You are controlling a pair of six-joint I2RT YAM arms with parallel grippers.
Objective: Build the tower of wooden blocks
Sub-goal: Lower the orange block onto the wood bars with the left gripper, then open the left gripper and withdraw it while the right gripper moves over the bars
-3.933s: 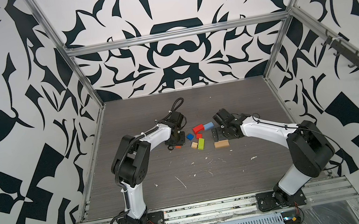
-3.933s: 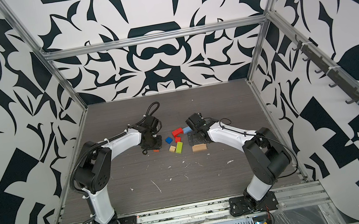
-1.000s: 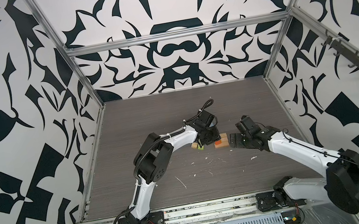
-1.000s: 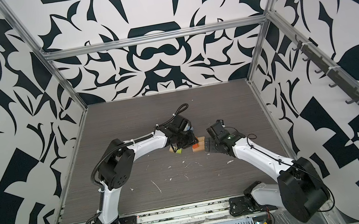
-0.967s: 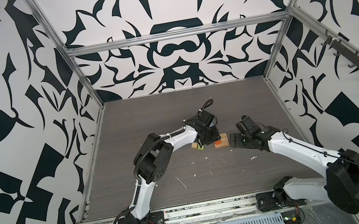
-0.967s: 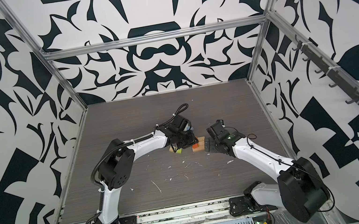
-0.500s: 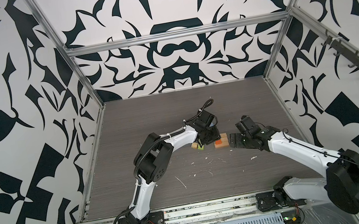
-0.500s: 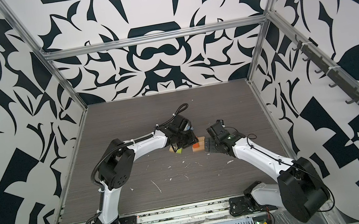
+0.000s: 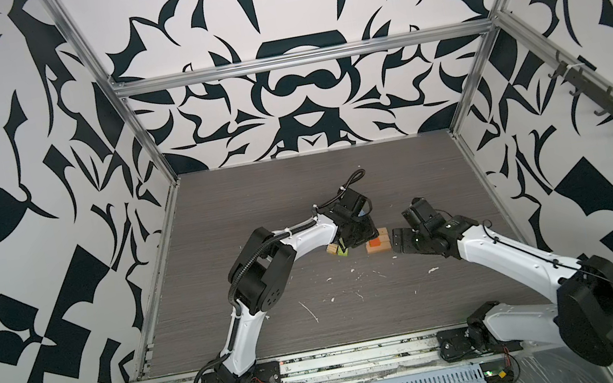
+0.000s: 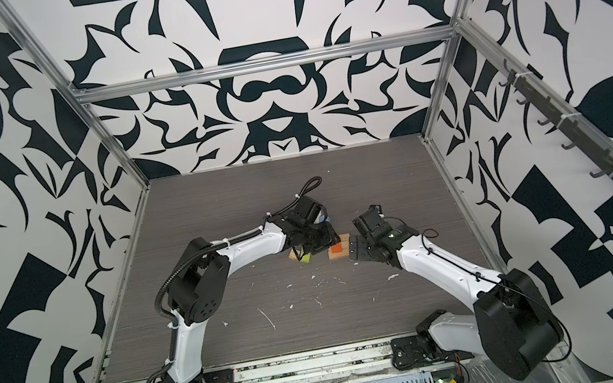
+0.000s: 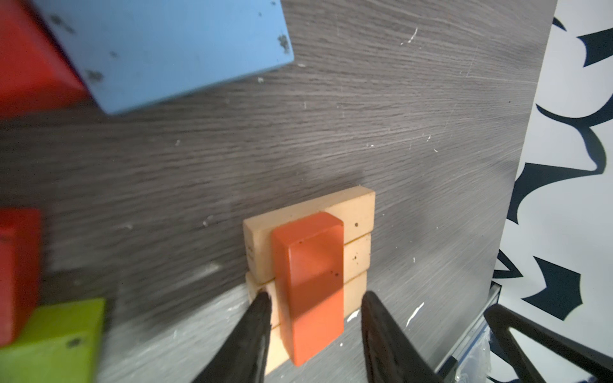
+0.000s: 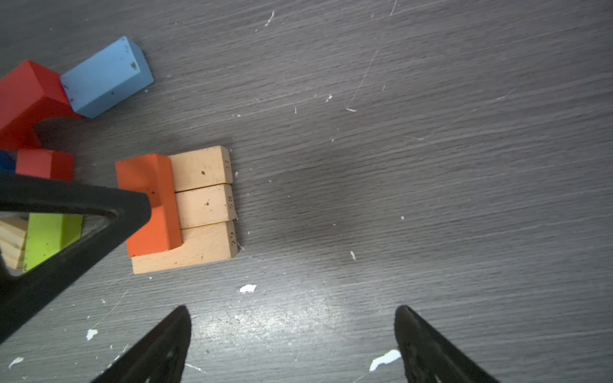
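Note:
The robot's left gripper is over the orange block [image 9: 374, 242] and in the right gripper's way, so next the left gripper moves back before the right gripper takes the lime green block [image 9: 342, 251].
The wood block tower stands as three tan bars [image 12: 202, 205] laid side by side on the table, with an orange block [image 12: 149, 199] lying across them at one end. Both top views show it mid-table, orange block [image 9: 375, 243] on top. My left gripper [image 11: 315, 296] straddles the orange block [image 11: 311, 272], open, with a gap on each side. My right gripper [image 12: 292, 311] is open and empty just right of the tan bars [image 9: 383, 239], close to them in a top view [image 10: 353, 254].
Loose blocks lie left of the tower, partly under the left arm: a light blue block [image 12: 106, 76], a big red block [image 12: 26, 96], a small red cube [image 12: 44, 164], a lime green block [image 12: 49, 235] and a tan piece [image 9: 332, 249]. White flecks [image 12: 247, 288] dot the table.
The left jaws have spread apart and let go of the orange block, which stays on the tan bars. The right arm has stayed where it was.

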